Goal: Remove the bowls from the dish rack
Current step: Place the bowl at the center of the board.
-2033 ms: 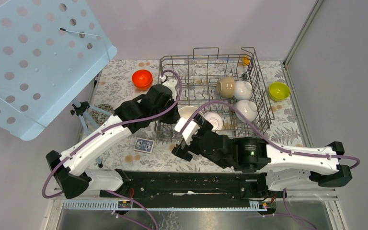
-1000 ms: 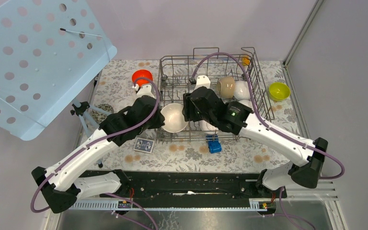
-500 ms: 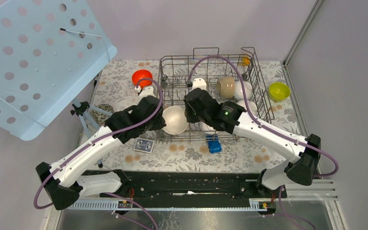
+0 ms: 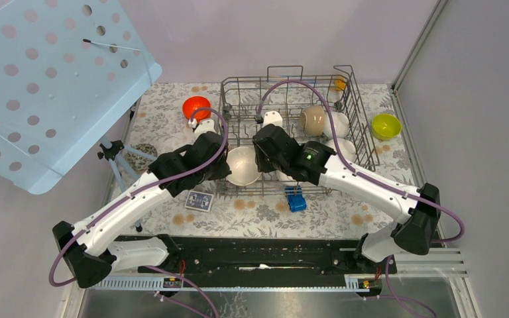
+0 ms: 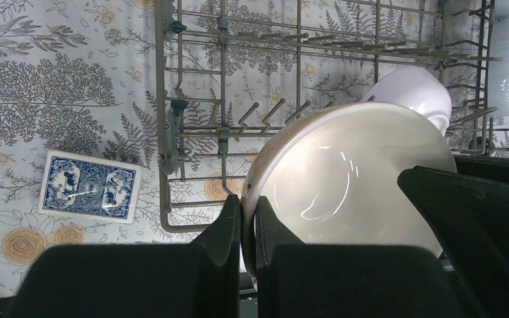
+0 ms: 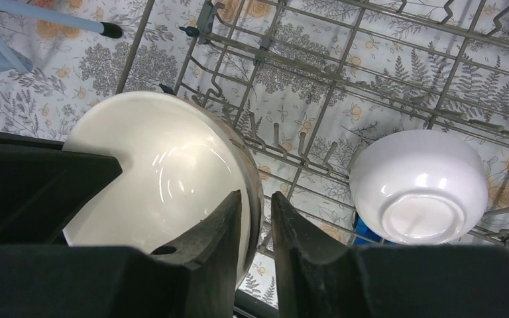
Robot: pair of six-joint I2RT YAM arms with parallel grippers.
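Observation:
The beige bowl's rim (image 6: 256, 180) is between my right gripper's fingers, so next my right gripper backs away from it before my left gripper carries the beige bowl to the orange-red bowl (image 4: 196, 106).
A beige bowl (image 4: 242, 165) hangs tilted over the near left corner of the dish rack (image 4: 238, 86). My left gripper (image 4: 226, 167) (image 5: 247, 225) is shut on the left side of its rim (image 5: 351, 179). The right gripper (image 4: 260, 162) (image 6: 257, 212) straddles the opposite side of the rim (image 6: 152, 179); its inner finger lies against the bowl's inside and a narrow gap shows at the outer finger. Inside the rack a white bowl (image 6: 417, 179) lies upside down. Further back are another beige bowl (image 4: 313, 119) and two white bowls (image 4: 337, 122).
On the table, an orange-red bowl (image 4: 196, 106) stands left of the rack and a yellow-green bowl (image 4: 385, 125) to its right. A blue toy car (image 4: 295, 199) and a playing card (image 4: 199, 200) lie in front. A small tripod (image 4: 116, 159) and a perforated blue panel (image 4: 46, 79) are at the left.
The right arm swung back and down over the rack and brought its jaws round the held bowl's rim. The left gripper drew the bowl to the left and slightly to the front and kept its grip.

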